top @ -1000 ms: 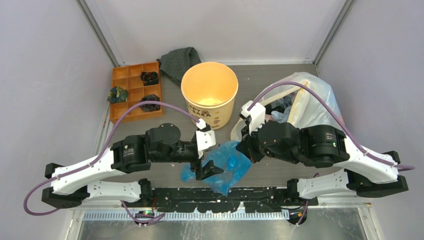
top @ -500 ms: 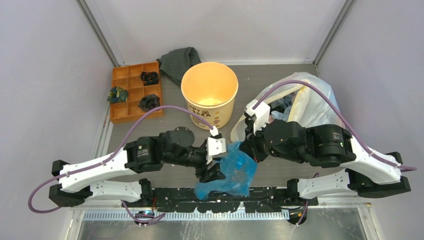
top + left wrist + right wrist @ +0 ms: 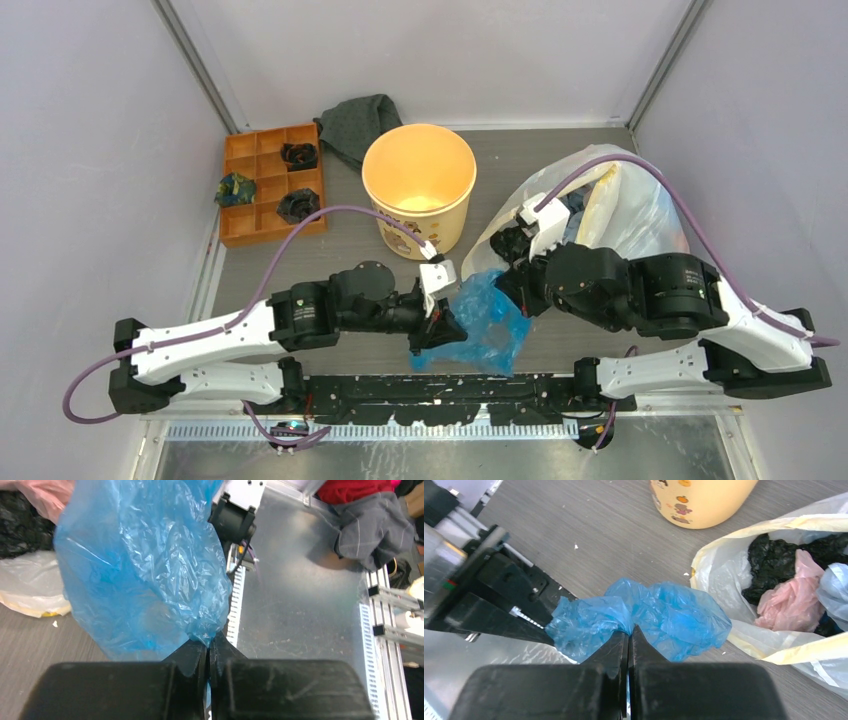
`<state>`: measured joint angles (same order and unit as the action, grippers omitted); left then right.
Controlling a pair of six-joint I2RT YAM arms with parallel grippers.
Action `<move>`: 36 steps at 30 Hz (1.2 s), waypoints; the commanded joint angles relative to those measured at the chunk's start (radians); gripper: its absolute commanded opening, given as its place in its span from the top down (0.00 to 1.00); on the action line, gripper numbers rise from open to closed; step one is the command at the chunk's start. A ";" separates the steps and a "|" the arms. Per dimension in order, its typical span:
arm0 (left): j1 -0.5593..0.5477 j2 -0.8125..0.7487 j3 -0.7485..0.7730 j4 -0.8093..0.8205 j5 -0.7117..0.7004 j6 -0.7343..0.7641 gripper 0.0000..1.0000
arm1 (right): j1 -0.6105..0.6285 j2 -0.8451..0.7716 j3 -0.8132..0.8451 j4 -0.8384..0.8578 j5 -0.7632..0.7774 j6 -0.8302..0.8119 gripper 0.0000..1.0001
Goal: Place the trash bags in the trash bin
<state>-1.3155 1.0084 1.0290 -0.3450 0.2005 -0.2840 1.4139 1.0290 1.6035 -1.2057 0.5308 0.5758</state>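
The light-blue trash bag [image 3: 488, 325] is hanging low and bunched, so the robot's left gripper should raise it together with the right gripper and sweep it over the sack [image 3: 640, 220] to open it.
The light-blue crinkly trash bag [image 3: 486, 322] hangs between both arms near the table's front edge. My left gripper [image 3: 447, 330] is shut on its left edge; in the left wrist view the trash bag [image 3: 145, 575] bunches right at my left gripper [image 3: 208, 647]. My right gripper [image 3: 512, 292] is shut on the bag's upper right part; in the right wrist view the trash bag [image 3: 649, 617] spreads to both sides of my right gripper [image 3: 629, 632]. The cream-yellow trash bin [image 3: 419, 186] stands upright and open behind the bag, apart from it, and its base shows as the trash bin [image 3: 699, 502].
A large whitish-clear sack with yellow patches [image 3: 620, 205] lies at the right, holding black, pink and pale bags [image 3: 789, 580]. An orange compartment tray [image 3: 262, 190] sits at the back left with dark items. A grey cloth [image 3: 360, 125] lies behind the bin.
My left gripper moved right to the blue bag and shut on its edge. The right gripper, still shut on the bag, shifted right and kept it held up off the table.
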 commanded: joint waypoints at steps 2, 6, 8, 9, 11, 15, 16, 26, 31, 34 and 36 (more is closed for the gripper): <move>-0.003 0.021 0.028 0.096 -0.115 -0.089 1.00 | 0.005 -0.043 -0.043 -0.026 0.143 0.071 0.99; -0.004 0.060 0.107 -0.010 -0.296 -0.119 1.00 | 0.005 -0.102 -0.080 -0.053 0.256 0.157 0.69; -0.002 0.076 0.123 -0.023 -0.365 -0.144 1.00 | 0.005 -0.140 -0.117 -0.041 0.292 0.188 0.48; -0.002 0.088 0.132 -0.030 -0.398 -0.161 1.00 | 0.004 -0.157 -0.138 -0.039 0.309 0.205 0.41; 0.003 0.118 0.157 -0.062 -0.449 -0.207 1.00 | 0.004 -0.185 -0.162 -0.042 0.331 0.245 0.33; 0.010 0.189 0.211 -0.139 -0.570 -0.333 1.00 | 0.005 -0.215 -0.196 -0.058 0.327 0.325 0.30; 0.013 0.206 0.226 -0.151 -0.584 -0.350 1.00 | 0.005 -0.224 -0.213 -0.056 0.324 0.342 0.30; 0.019 0.307 0.327 -0.212 -0.595 -0.382 1.00 | 0.004 -0.260 -0.540 0.258 0.266 0.476 0.62; 0.020 0.278 0.298 -0.161 -0.542 -0.371 1.00 | 0.004 -0.267 -0.716 0.455 0.352 0.575 0.77; 0.020 0.250 0.247 -0.074 -0.512 -0.370 0.99 | 0.004 -0.239 -0.756 0.508 0.394 0.624 0.82; 0.019 0.243 0.238 -0.046 -0.506 -0.372 1.00 | 0.005 -0.223 -0.789 0.579 0.386 0.638 0.83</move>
<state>-1.3003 1.3018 1.2865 -0.5068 -0.3317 -0.6479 1.4139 0.7959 0.8444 -0.8227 0.8352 1.1156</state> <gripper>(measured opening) 0.010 0.181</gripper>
